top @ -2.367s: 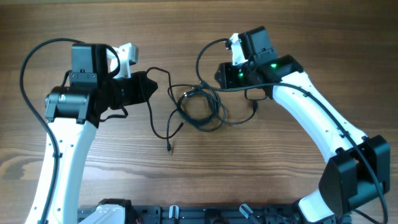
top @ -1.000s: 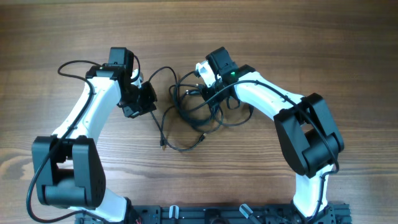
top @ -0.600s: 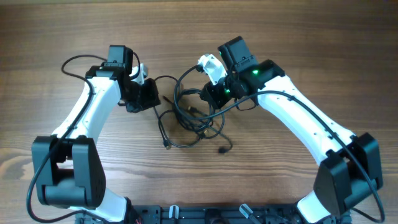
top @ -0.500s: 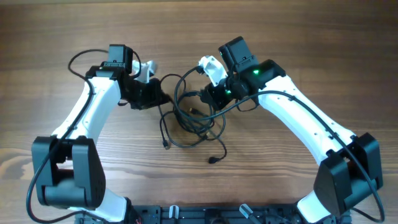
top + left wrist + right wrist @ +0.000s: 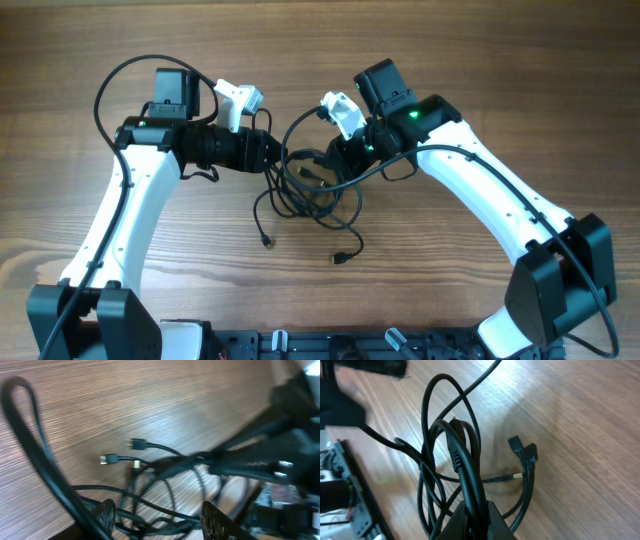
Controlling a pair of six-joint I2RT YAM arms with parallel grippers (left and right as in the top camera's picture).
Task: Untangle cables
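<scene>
The robot's right gripper is pinching a whole bundle of looped strands of cable (image 5: 470,479), so it should put the bundle down and open before the left gripper pulls a strand of cable from the loops (image 5: 298,198).
The cables (image 5: 312,192) are thin black cords knotted in loose loops at the table's middle, with plug ends trailing toward the front (image 5: 340,259). My left gripper (image 5: 272,152) reaches in from the left, level with the tangle's left side. In the left wrist view its jaws (image 5: 160,521) stand apart with several cable strands (image 5: 165,465) running between and past them, none pinched. My right gripper (image 5: 338,158) sits at the tangle's upper right. The right wrist view shows it (image 5: 476,512) shut on a bundle of cable strands (image 5: 465,460) that rises in loops ahead of it.
Thicker black wires arc off each arm, one in a big loop (image 5: 110,85) over the left arm. A dark rail with fittings (image 5: 330,345) runs along the table's front edge. Bare wooden table (image 5: 450,300) surrounds the tangle.
My left gripper has opened and moved right, up against the tangle. One loose cable end has swung from the tangle's right toward the front. The right arm has lifted, then held still, staying shut on its bundle.
</scene>
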